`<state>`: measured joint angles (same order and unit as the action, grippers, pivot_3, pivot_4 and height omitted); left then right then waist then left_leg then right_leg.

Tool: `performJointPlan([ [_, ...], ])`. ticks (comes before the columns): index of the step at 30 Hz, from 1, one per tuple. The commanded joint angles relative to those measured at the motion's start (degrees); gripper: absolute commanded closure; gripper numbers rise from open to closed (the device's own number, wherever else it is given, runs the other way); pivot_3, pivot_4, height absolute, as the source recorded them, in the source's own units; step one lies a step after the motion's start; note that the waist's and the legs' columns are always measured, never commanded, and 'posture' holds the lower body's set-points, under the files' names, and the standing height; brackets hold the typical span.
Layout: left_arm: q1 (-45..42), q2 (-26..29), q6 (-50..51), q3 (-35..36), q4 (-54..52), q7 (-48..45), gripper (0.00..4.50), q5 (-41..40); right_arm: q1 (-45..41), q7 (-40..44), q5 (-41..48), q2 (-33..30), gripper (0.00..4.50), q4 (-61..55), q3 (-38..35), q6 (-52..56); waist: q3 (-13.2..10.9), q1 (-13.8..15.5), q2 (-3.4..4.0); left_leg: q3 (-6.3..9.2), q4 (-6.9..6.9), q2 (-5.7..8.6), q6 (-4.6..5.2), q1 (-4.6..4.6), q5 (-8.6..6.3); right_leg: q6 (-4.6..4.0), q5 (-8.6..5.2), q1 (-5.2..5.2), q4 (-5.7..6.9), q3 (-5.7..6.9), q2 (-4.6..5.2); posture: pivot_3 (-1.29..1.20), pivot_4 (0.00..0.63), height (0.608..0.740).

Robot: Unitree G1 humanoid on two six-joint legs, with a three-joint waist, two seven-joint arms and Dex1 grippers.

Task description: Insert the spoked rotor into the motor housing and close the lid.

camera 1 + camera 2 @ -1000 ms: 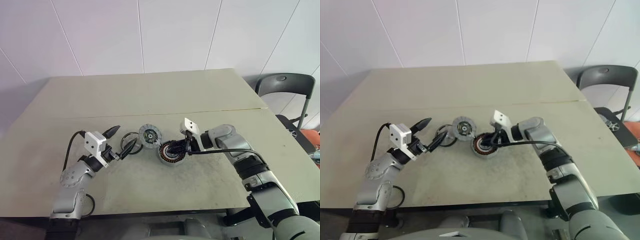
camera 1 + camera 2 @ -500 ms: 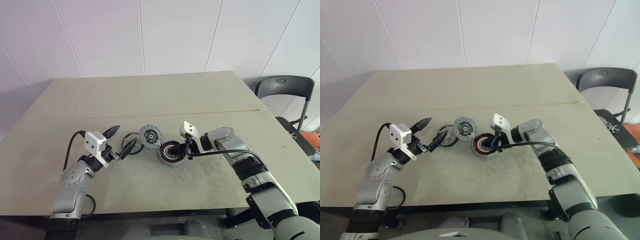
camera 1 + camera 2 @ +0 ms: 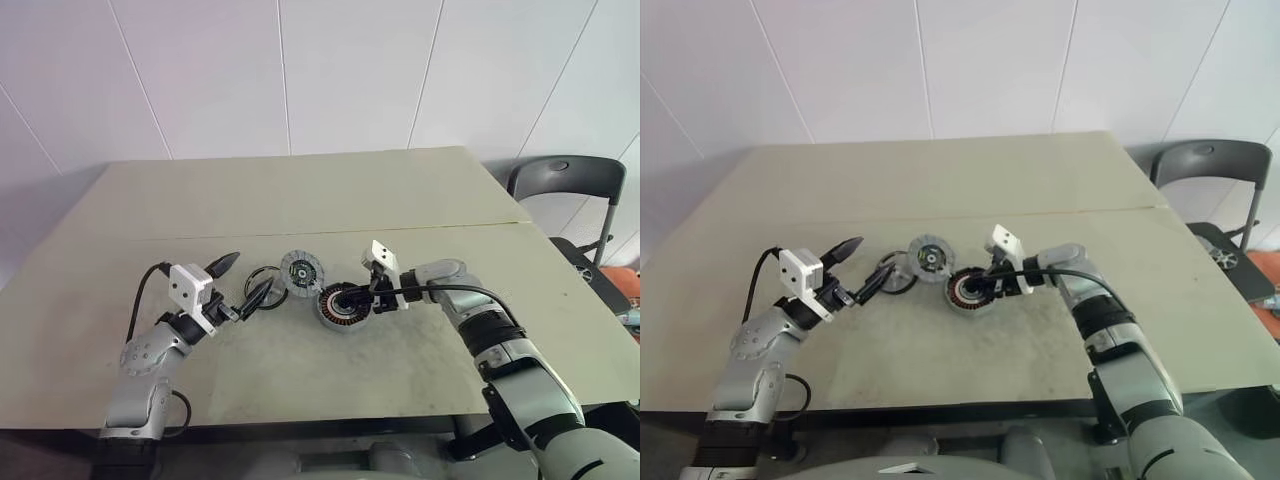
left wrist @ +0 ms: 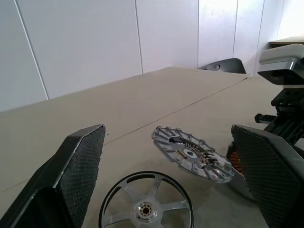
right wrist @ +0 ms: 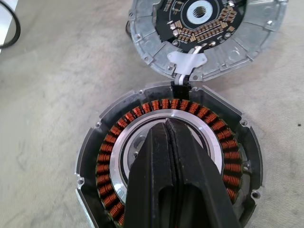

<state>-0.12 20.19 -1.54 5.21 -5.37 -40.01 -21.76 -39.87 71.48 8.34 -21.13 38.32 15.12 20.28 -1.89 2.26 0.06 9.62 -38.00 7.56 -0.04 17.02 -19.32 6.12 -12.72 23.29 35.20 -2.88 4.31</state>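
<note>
The left gripper's open fingers are just left of the spoked rotor [image 3: 264, 275] and point above it, so next the left gripper moves back, turns and pinches the rotor's near rim [image 3: 247, 284].
The motor housing [image 5: 107, 164] lies open on the table, a ring of copper windings around a grey hub. The lid [image 5: 209, 28] leans just behind it, inner side up, joined to it by a small white tab. My right gripper [image 5: 166, 124] is shut, with nothing held, its tips over the housing's hub; whether they touch it I cannot tell. The spoked rotor [image 4: 146, 205] lies flat on the table left of the lid [image 3: 300, 270]. My left gripper [image 3: 248, 277] hovers open just left of the rotor [image 3: 262, 276].
The beige table [image 3: 300, 200] has a seam running across it behind the parts. A dark chair [image 3: 570, 180] stands off the table's right corner. The table's front edge lies close below both arms.
My right gripper has sunk slightly towards the housing's centre and its forearm has dropped lower. The left arm and the parts have stayed where they were.
</note>
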Motion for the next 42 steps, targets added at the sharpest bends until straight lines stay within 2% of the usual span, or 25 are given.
performJointPlan([
  [1, -0.56, 0.45, -0.2, 0.04, -2.11, -0.21, 0.0, -0.21, 0.54, -3.17, -3.68, -1.06, 4.48, 4.45, 1.09, 0.94, 0.0, -0.02, 0.02, -0.02, 0.0, -0.02, -0.01, -0.12, 0.0, -0.01, -0.02, -0.11, 0.0, 0.0, 0.0, 0.0, 0.0, 0.74],
  [4, -0.49, 0.49, -0.13, 0.1, -2.18, -0.2, 0.0, -0.26, 2.01, -0.04, -3.47, -1.78, 4.48, 2.5, 2.47, 1.48, -0.05, 0.16, 0.11, -0.07, 0.0, -0.1, -0.13, -0.5, -0.07, -0.17, -0.14, -0.48, -0.01, 0.01, -0.02, 0.0, 0.0, 0.74],
  [9, 0.14, 0.32, 0.73, 0.99, -3.12, -0.22, 0.0, -2.08, 2.11, 4.91, 6.58, 0.2, 4.48, -6.64, -4.08, 5.97, -0.08, -0.04, 0.11, -0.07, 0.04, -0.12, -0.01, -0.49, -0.04, -0.1, -0.14, -0.44, -0.09, 0.03, -0.02, 0.0, 0.0, 0.74],
  [14, 4.88, -0.05, 4.13, 3.42, -7.56, 1.0, 0.0, -6.99, -0.03, 4.07, 8.38, 0.24, 4.48, -9.54, -6.22, 6.81, -0.08, -0.46, 0.13, -0.16, 0.04, -0.19, -0.24, 0.86, -0.03, -0.23, 0.19, 1.2, 0.19, -0.01, 0.0, 0.0, 0.0, 0.74],
  [17, 7.82, -0.79, 6.78, 4.98, -10.3, 2.26, 0.0, -10.77, -0.86, 4.37, 8.67, -0.16, 4.48, -10.71, -6.43, 7.08, -0.08, -0.12, 0.12, -0.16, 0.04, -0.36, -0.54, 1.28, 0.03, -0.25, 0.2, 1.64, 0.14, 0.03, -0.12, 0.0, 0.0, 0.74],
  [24, 13.48, -4.11, 15.21, 10.67, -12.45, 10.94, 0.0, -18.99, -2.76, 7.36, 9.05, -3.75, 4.48, -14.82, -5.76, 7.28, -0.11, 0.15, 0.11, -0.2, 0.02, -0.41, -0.22, 1.39, -0.21, -0.27, 0.21, 1.64, -0.08, 0.03, -0.22, 0.0, 0.0, 0.74],
  [34, 6.61, -8.45, 34.2, 11.4, -8.61, 23.27, 0.0, -33.01, -3.53, 9.02, 9.38, -7.09, 4.48, -17.3, -6.1, 7.06, -0.12, -0.06, 0.09, -0.18, -0.03, -0.43, -0.23, 1.28, -0.21, -0.3, 0.23, 1.5, -0.03, 0.05, -0.25, 0.0, 0.0, 0.74],
  [42, 0.21, -8.35, 42.14, 14.21, -2.1, 30.07, 0.0, -37.06, -2.53, 7.99, 9.92, -7.34, 4.48, -18.84, -6.57, 7.49, -0.11, 0.03, 0.09, -0.18, -0.03, -0.45, -0.31, 1.31, -0.17, -0.34, 0.25, 1.55, -0.04, 0.05, -0.26, 0.0, 0.0, 0.74],
])
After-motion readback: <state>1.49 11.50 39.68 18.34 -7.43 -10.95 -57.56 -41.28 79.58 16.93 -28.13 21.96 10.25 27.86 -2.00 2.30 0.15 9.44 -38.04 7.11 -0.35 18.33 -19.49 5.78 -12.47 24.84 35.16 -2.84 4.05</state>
